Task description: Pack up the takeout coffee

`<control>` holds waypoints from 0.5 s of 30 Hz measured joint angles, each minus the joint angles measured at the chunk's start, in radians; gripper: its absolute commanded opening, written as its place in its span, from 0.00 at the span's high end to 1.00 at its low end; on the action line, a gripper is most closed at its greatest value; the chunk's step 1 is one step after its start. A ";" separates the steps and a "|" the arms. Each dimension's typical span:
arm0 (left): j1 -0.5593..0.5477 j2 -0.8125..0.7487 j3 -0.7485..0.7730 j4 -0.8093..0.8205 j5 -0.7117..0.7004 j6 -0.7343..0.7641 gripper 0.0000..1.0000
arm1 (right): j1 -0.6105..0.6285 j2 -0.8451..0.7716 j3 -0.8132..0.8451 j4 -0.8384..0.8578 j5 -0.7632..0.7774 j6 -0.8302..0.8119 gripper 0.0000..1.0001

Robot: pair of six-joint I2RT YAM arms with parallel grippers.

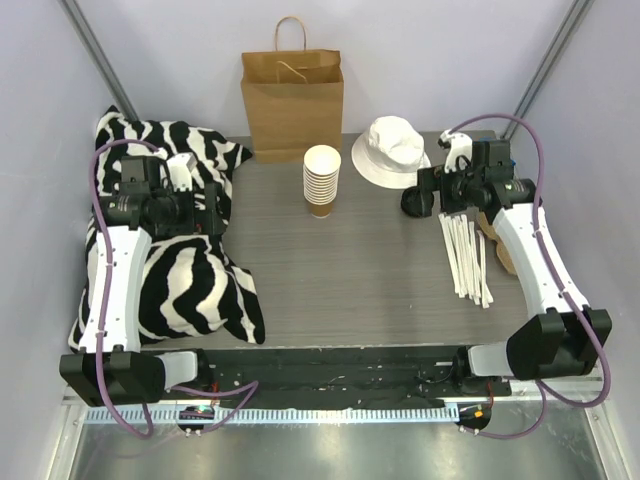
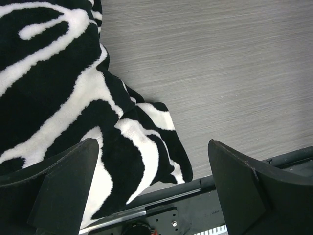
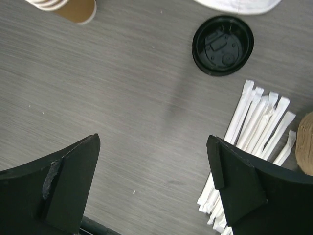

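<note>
The top cup's rim (image 1: 322, 158) is open and clear of the brown paper bag. My right gripper goes on toward that cup's rim before it closes there.
A black plastic lid (image 3: 222, 45) lies on the grey table (image 3: 122, 98) just ahead of my right gripper (image 3: 152, 147), which is open, empty and above bare table. No cup body shows under the lid. In the top view the lid (image 1: 411, 204) is half hidden by the right gripper (image 1: 440, 195). No single lidded kraft cup is clearly in view. My left gripper (image 2: 152, 147) is open and empty, above the edge of a zebra-print cloth (image 2: 58, 88) at the table's left (image 1: 205, 215).
A brown paper bag (image 1: 292, 95) stands at the back. A stack of lidless paper cups (image 1: 321, 180) stands before it. A white bucket hat (image 1: 392, 150) lies at the back right. Wrapped straws (image 1: 468, 255) and part of a brown pulp carrier (image 3: 305, 142) lie under the right arm.
</note>
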 measured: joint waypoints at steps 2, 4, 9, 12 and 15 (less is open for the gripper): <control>0.000 -0.010 0.000 0.003 -0.002 0.000 0.00 | 0.000 0.041 0.066 -0.016 -0.013 -0.005 0.00; 0.000 -0.021 0.006 0.002 -0.006 0.000 0.00 | 0.000 0.093 0.156 -0.031 -0.032 -0.009 0.00; 0.000 -0.024 0.045 0.002 -0.024 0.000 0.00 | 0.000 0.225 0.430 -0.054 -0.098 0.005 0.00; 0.000 -0.024 0.068 0.003 -0.026 -0.003 0.00 | 0.004 0.290 0.573 -0.053 -0.134 0.039 0.00; 0.000 -0.024 0.082 0.002 -0.025 -0.010 0.00 | 0.022 0.355 0.702 -0.043 -0.146 0.089 0.01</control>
